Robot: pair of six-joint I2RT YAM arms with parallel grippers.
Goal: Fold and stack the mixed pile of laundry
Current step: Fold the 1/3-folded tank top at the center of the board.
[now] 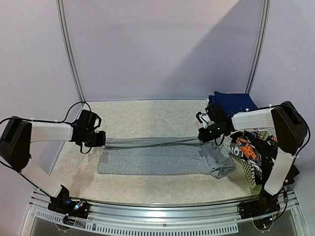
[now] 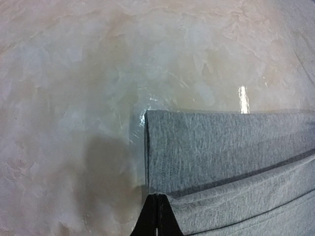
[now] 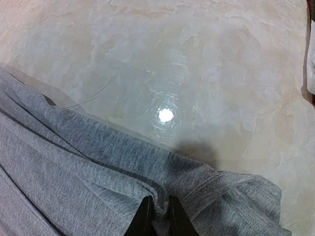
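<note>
The grey shirt's long strip [image 1: 152, 158] runs crosswise from arm to arm, so my left gripper needs to turn the shirt's straight end [image 1: 103, 163] to the front before the next fold.
A grey shirt [image 1: 162, 160] lies folded in a long strip across the middle of the table. Its far edge lies flat on the table, and a fold just in front of it is pulled taut between both grippers. My left gripper [image 1: 102, 139] is shut on the shirt's left corner; the left wrist view shows the closed fingertips [image 2: 157, 211] pinching the cloth [image 2: 221, 147]. At the right end, my right gripper [image 1: 202, 137] has its fingers a narrow gap apart [image 3: 157, 216] with a bunch of grey cloth [image 3: 74, 172] between them, beside a stitched hem. More of the laundry pile, an orange printed piece [image 1: 246, 147] and a black one [image 1: 270, 152], sits in the basket.
A white lattice basket [image 1: 248, 174] stands at the right front beside the right arm. A folded navy blue piece [image 1: 234, 103] lies at the back right. Bare marbled tabletop [image 1: 147, 118] lies beyond the shirt, and a white wall closes the back.
</note>
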